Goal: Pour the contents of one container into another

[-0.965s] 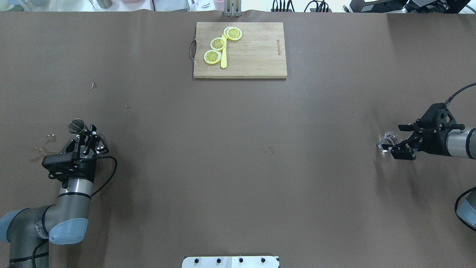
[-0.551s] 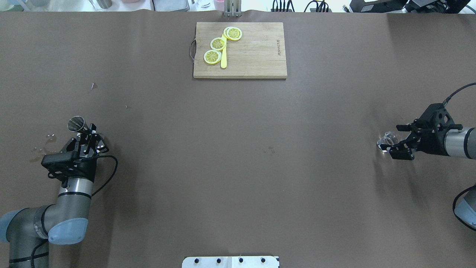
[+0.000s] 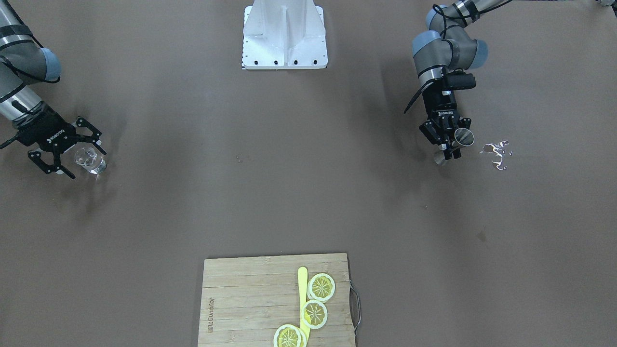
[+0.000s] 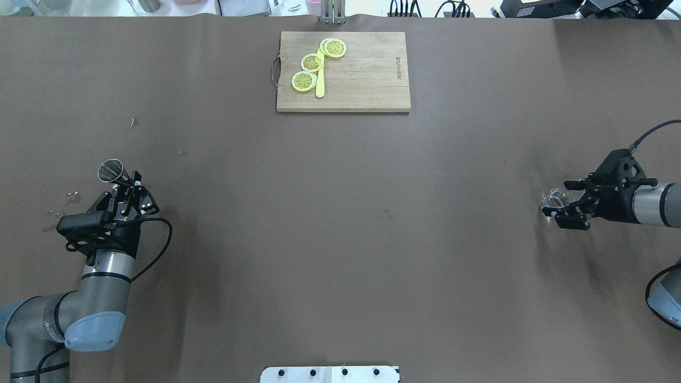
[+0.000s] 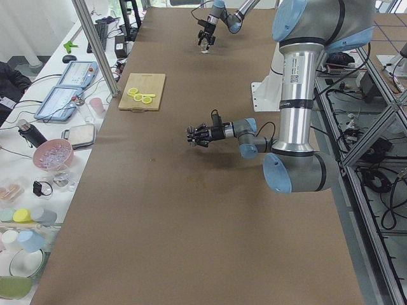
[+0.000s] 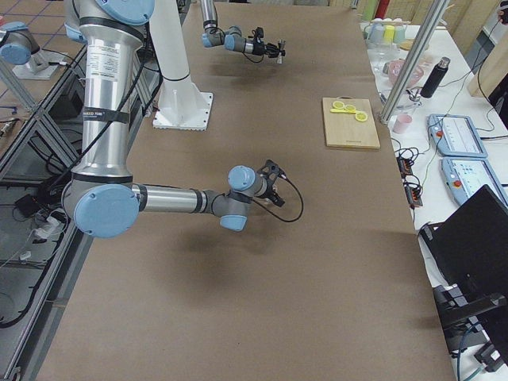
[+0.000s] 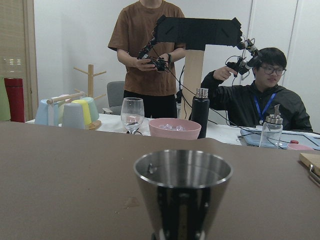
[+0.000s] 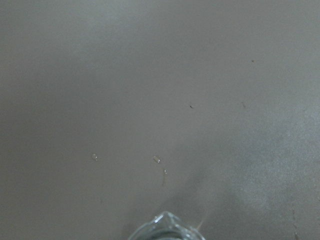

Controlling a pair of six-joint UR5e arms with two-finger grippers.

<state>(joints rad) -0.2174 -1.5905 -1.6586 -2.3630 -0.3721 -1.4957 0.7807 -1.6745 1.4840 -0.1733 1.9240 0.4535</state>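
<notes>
I should expect more drips when I pour, because stray drops (image 3: 239, 158) already spot the brown table between the clear glass (image 3: 90, 160) and the metal jigger.
A metal jigger (image 4: 110, 171) hangs above the table at the left, with my left gripper (image 4: 127, 185) shut on its lower part. Its open rim (image 7: 182, 172) fills the bottom centre of the left wrist view and stands upright. From the front, the jigger (image 3: 464, 137) and left gripper (image 3: 450, 144) are on the right side. A clear glass (image 4: 553, 201) stands on the table at the right. My right gripper (image 4: 559, 204) is open, its fingers spread on either side of the glass (image 3: 89, 161). Only the glass rim (image 8: 164, 230) shows in the right wrist view.
A wooden cutting board (image 4: 362, 80) with lemon slices (image 4: 312, 62) and a yellow knife lies at the far middle. Spilled drops (image 4: 66, 205) sit on the brown table left of my left gripper. The robot base plate (image 4: 330, 374) is at the near edge.
My left gripper has carried the jigger a little higher and farther from the robot. My right gripper has crept slightly toward the glass, which stayed put.
</notes>
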